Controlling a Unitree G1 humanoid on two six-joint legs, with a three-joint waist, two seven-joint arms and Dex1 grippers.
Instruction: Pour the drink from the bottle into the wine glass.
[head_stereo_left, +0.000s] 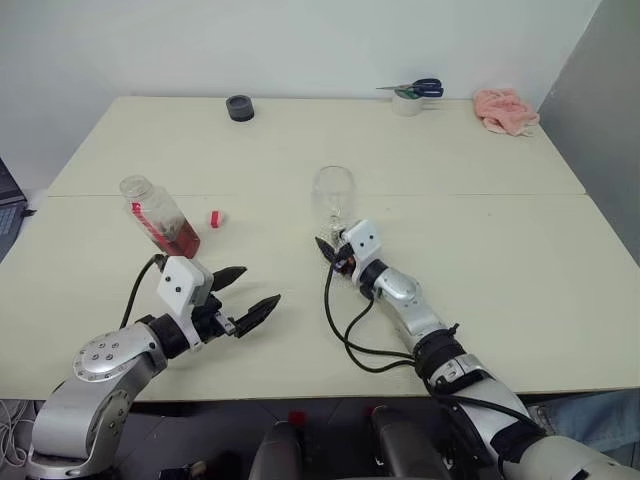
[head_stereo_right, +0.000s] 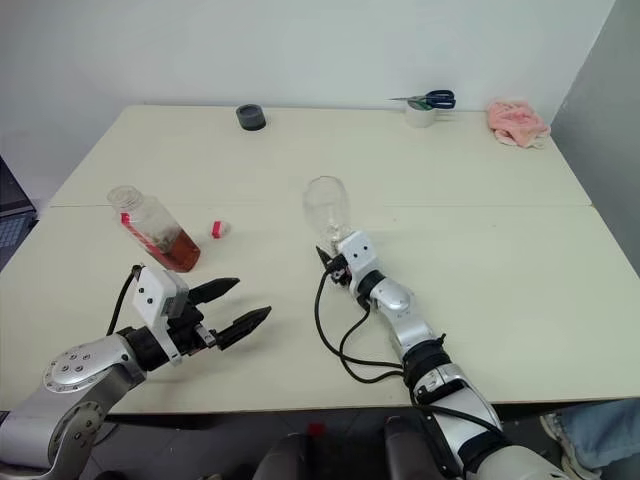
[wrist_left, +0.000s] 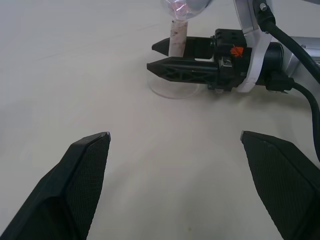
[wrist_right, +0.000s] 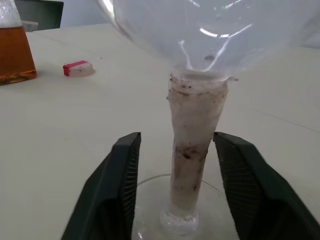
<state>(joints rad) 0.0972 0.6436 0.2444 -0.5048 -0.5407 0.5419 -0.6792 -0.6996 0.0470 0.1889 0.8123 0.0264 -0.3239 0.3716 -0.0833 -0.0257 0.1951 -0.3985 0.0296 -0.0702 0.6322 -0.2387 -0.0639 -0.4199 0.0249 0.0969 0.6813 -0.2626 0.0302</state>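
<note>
The amber drink sits low in the bottle (head_stereo_left: 181, 240), so it should fill most of the wine glass's bowl (head_stereo_left: 334, 187) and stay below the wine glass's rim when the robot pours.
The wine glass (head_stereo_left: 333, 190) stands upright mid-table, its bowl holding no drink. My right gripper (head_stereo_left: 328, 250) lies low on the table with a finger on each side of the stem (wrist_right: 192, 150); the jaws are open, with a small gap on both sides. The bottle (head_stereo_left: 158, 215) stands to the left with its neck uncapped, and the amber drink (head_stereo_left: 181, 240) fills its lower part. My left gripper (head_stereo_left: 250, 290) hovers wide open in front of the bottle, holding nothing and apart from it.
A small red cap (head_stereo_left: 214, 217) lies between bottle and glass. Along the far edge sit a black tape roll (head_stereo_left: 239, 107), a white roll with blue scissors (head_stereo_left: 410, 98) and a pink cloth (head_stereo_left: 505, 108). A cable (head_stereo_left: 345, 330) loops beside my right forearm.
</note>
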